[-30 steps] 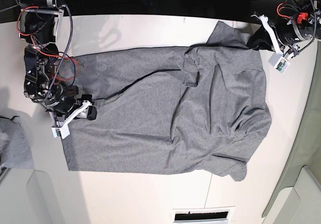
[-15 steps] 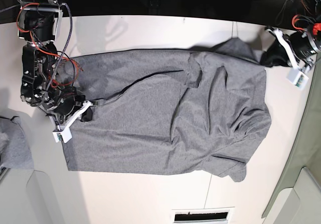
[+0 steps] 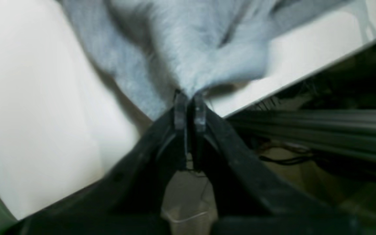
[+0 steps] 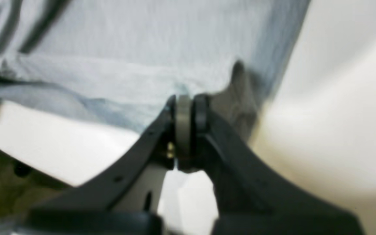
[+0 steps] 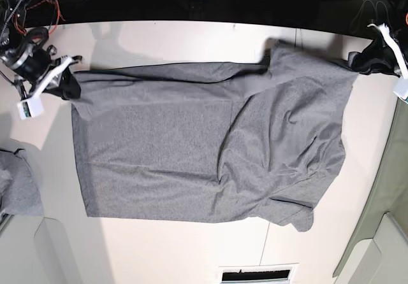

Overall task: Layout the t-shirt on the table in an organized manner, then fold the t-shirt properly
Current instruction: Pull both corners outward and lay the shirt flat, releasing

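The t-shirt's upper edge (image 5: 284,53) is bunched up next to the t-shirt's corner in the robot's left gripper, so next the left gripper opens and spreads out the bunched cloth (image 5: 294,62) before the robot folds.
The heather-grey t-shirt (image 5: 210,150) lies spread across the white table (image 5: 191,35), held along its upper edge between both arms. My left gripper (image 5: 354,61) is shut on the shirt's upper right corner; in the left wrist view its tips (image 3: 189,98) pinch grey cloth (image 3: 188,42) near the table edge. My right gripper (image 5: 71,85) is shut on the shirt's upper left corner; in the right wrist view its tips (image 4: 188,104) pinch the cloth (image 4: 142,49). A sleeve (image 5: 296,217) sticks out at the lower right, with wrinkles around it.
A smaller bunch of grey cloth (image 5: 16,185) lies at the left edge. A white vent-like slot (image 5: 258,274) sits at the bottom. The table's dark back edge (image 5: 191,10) runs along the top. A thin seam (image 5: 264,246) crosses the tabletop.
Both arms have pulled apart: the right gripper moved up and to the left with the shirt's corner, the left gripper moved further right. The folded-over flap has opened out but the upper edge is still uneven, with a fold jutting up right of the middle.
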`<state>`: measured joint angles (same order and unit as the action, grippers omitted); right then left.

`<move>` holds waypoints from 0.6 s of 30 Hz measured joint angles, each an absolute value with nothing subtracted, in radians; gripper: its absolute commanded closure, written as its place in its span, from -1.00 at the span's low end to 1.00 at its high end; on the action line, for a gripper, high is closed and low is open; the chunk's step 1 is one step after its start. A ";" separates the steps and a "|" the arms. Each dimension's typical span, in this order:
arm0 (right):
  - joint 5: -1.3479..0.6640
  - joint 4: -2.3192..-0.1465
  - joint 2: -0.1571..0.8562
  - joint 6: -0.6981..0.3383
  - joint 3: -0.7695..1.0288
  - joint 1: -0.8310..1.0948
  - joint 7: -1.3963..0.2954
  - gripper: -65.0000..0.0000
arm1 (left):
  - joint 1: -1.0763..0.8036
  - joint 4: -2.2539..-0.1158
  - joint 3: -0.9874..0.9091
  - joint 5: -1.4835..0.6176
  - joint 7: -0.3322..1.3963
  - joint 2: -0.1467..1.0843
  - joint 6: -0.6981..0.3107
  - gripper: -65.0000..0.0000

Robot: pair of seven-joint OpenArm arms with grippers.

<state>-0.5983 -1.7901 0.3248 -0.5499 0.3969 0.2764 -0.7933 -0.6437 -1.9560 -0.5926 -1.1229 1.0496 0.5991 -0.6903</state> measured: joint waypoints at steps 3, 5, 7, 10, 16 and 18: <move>-0.650 -1.826 0.327 -0.553 0.480 0.352 -0.786 1.00 | -0.695 -1.966 -0.595 -1.159 1.055 0.603 -0.692 1.00; -0.677 -1.832 0.326 -0.554 0.520 0.394 -0.784 1.00 | -0.738 -1.965 -0.595 -1.174 1.077 0.601 -0.690 1.00; -0.679 -1.832 0.326 -0.554 0.543 0.427 -0.788 1.00 | -0.767 -1.965 -0.594 -1.224 1.100 0.601 -0.690 1.00; -0.677 -1.832 0.327 -0.553 0.553 0.451 -0.789 1.00 | -0.767 -1.966 -0.594 -1.316 1.140 0.601 -0.690 1.00; -0.680 -1.832 0.326 -0.554 0.551 0.474 -0.784 0.44 | -0.772 -1.965 -0.594 -1.356 1.169 0.596 -0.691 0.43; -0.681 -1.832 0.327 -0.554 0.551 0.468 -0.741 0.15 | -0.773 -1.965 -0.594 -1.357 1.166 0.596 -0.691 0.26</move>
<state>-0.6807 -1.8317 0.3267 -0.5537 0.5514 0.4679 -0.7414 -0.7727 -1.9652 -0.5941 -1.3571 1.1664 0.5957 -0.6907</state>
